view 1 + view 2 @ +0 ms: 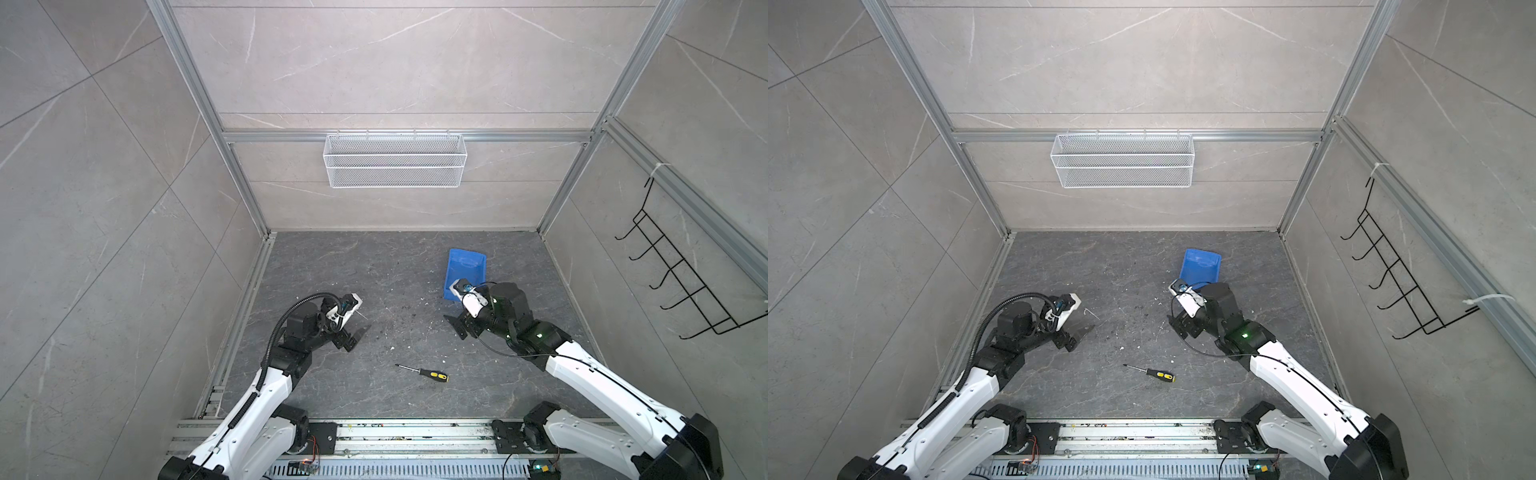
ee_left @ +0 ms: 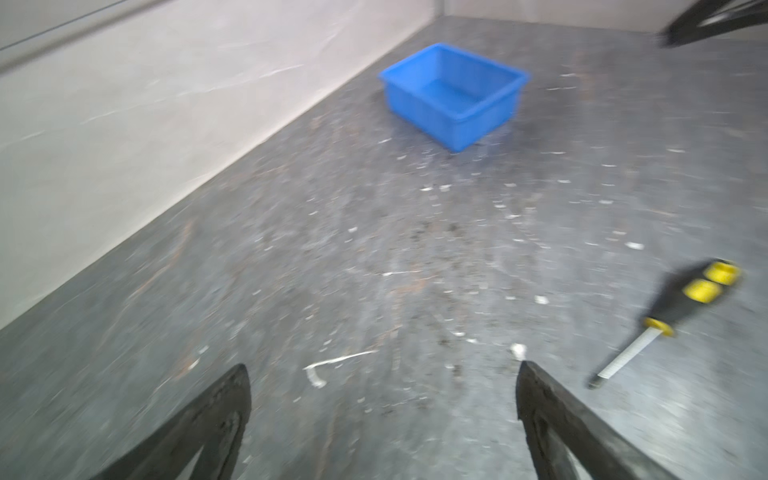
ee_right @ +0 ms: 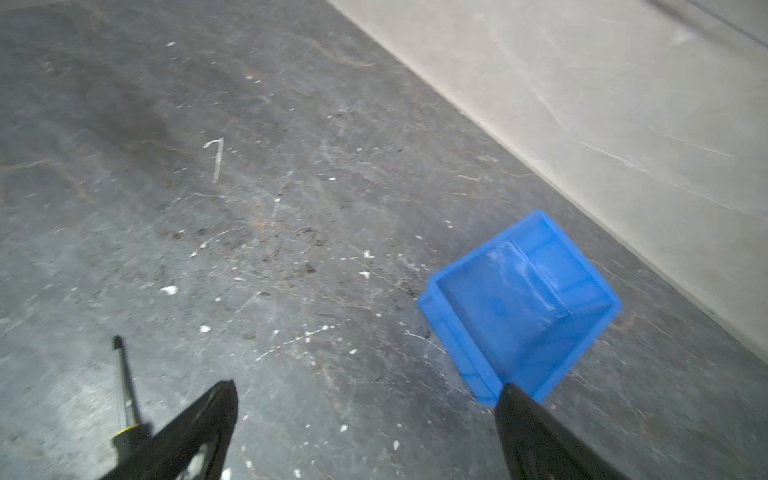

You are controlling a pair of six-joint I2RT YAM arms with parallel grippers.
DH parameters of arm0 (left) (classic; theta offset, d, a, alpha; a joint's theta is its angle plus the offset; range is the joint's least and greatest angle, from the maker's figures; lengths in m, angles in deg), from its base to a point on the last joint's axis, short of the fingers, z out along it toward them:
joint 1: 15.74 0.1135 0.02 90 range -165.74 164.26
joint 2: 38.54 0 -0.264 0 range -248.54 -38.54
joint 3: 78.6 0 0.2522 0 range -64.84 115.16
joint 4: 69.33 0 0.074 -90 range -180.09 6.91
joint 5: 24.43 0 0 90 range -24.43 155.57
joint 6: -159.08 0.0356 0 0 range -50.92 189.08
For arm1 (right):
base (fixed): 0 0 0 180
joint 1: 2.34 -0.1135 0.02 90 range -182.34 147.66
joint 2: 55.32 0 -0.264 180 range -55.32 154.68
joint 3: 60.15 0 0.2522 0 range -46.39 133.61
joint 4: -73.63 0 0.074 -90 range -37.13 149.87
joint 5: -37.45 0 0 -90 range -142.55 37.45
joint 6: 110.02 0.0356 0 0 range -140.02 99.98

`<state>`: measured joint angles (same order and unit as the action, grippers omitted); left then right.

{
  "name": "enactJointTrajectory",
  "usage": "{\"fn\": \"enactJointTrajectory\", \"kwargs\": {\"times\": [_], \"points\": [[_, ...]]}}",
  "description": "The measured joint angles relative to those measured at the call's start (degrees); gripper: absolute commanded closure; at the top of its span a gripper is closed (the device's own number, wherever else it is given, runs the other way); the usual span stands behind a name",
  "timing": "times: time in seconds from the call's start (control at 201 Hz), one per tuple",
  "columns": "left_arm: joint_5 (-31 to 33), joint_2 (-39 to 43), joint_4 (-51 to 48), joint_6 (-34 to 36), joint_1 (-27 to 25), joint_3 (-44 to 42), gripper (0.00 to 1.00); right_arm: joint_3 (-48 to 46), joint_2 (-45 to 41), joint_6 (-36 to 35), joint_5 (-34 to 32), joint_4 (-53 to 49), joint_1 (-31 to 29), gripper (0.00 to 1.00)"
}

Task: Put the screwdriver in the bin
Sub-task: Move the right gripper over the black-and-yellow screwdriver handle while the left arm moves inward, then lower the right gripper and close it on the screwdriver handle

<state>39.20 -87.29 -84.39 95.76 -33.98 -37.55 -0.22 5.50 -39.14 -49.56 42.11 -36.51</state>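
The screwdriver lies free with its handle toward the robot's open right gripper, so that gripper should keep moving until its fingers straddle that handle, then close.
The screwdriver, black-handled with yellow patches and a thin silver shaft, lies flat on the dark floor near the front, between the two arms. The blue bin stands further back on the right, with nothing in it. My left gripper hovers open left of centre, and the screwdriver lies off to one side of it. My right gripper is open just in front of the bin, with the screwdriver beside one finger. Neither gripper holds anything.
A long white wire mesh basket hangs on the back wall. A black hook rack is fixed to the right wall. Aluminium rails run along the front edge by the arm bases. White specks and a bent white scrap litter the floor.
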Motion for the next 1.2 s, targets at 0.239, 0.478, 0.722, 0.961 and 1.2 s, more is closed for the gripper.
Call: {"fn": "enactJointTrajectory", "kwargs": {"times": [0.239,0.478,0.722,0.961,1.2], "points": [[-5.8,-0.2,-6.5,4.7,-4.3,-1.8,0.00,3.5,7.3,-1.1,0.0,-9.1,-11.1,0.01],[-8.7,3.1,-12.7,9.4,-5.9,-1.9,0.00,3.5,10.0,-1.0,-0.4,-13.6,-16.9,0.01],[-10.8,4.5,-14.7,10.9,-6.0,-3.3,0.00,3.4,13.3,0.0,-2.3,-15.8,-19.9,0.04],[-11.9,3.7,-16.7,12.7,-6.7,-3.7,0.00,3.4,20.5,0.0,-1.0,-17.6,-22.8,0.06],[-12.9,4.2,-17.7,15.7,-7.2,-5.0,0.00,3.2,25.4,0.3,-1.2,-17.6,-22.8,0.06]]}}
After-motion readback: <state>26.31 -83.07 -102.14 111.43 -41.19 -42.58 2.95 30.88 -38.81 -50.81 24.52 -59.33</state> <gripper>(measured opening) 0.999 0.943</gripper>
